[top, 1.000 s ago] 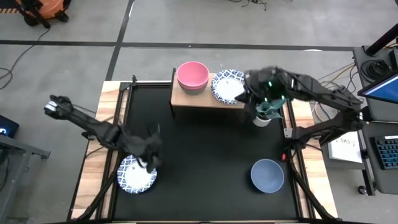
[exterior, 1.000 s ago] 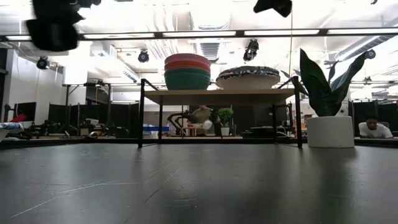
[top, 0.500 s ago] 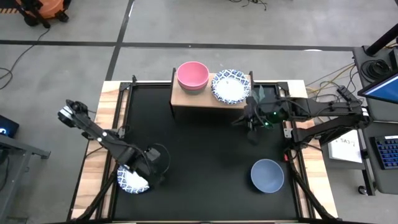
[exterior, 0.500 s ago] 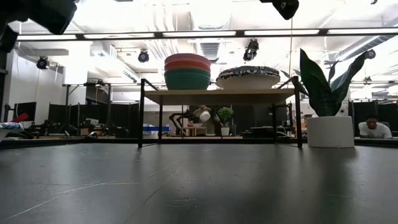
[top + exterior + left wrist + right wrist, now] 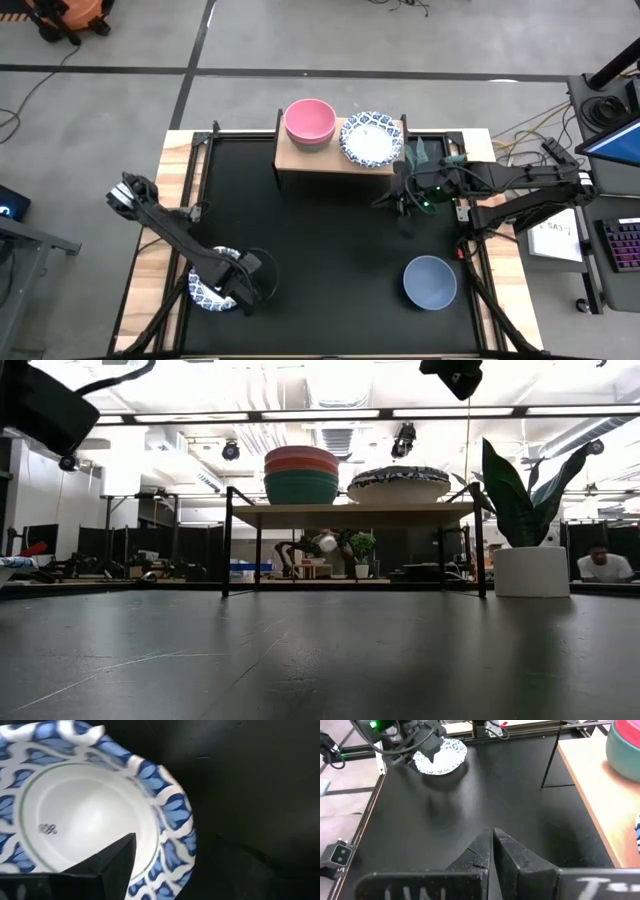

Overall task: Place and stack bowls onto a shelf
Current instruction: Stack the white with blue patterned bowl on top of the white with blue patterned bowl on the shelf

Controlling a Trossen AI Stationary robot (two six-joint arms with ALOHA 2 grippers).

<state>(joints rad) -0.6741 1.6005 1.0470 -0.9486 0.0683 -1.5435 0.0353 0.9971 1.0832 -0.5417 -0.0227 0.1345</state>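
My left gripper will make the patterned bowl (image 5: 208, 292) tip with its far side drooping when I lift it, because the fingers straddle only an edge (image 5: 166, 874) of the bowl.
A white bowl with a blue patterned rim (image 5: 205, 290) (image 5: 75, 805) sits on the black table near its front left. My left gripper (image 5: 245, 287) hangs over it, pointing down and open, with one finger (image 5: 112, 862) above the bowl's inside close to the rim. The shelf (image 5: 295, 155) at the far edge carries a stack of bowls with a pink one (image 5: 310, 120) on top and a patterned bowl (image 5: 370, 138) beside it. A slate-blue bowl (image 5: 430, 282) rests near the front right. My right gripper (image 5: 400, 200) (image 5: 492, 832) is shut in the air, just in front of the shelf's right end. My left gripper has one finger over the patterned bowl's inner wall (image 5: 145, 835), coming from above. I cannot tell whether it touches the bowl. The bowl stands flat on the table.
A white pot with a spiky green plant (image 5: 525, 550) stands right of the shelf, partly under my right arm in the high view. Bare black table lies between the two near bowls and in front of the shelf. Wooden strips border the table's left and right sides.
My left gripper has come down and toward the table's near edge, over the patterned bowl, and has tipped to point straight down. My right gripper has drawn back from the shelf's patterned bowl toward the near edge and has sunk a little, still shut.
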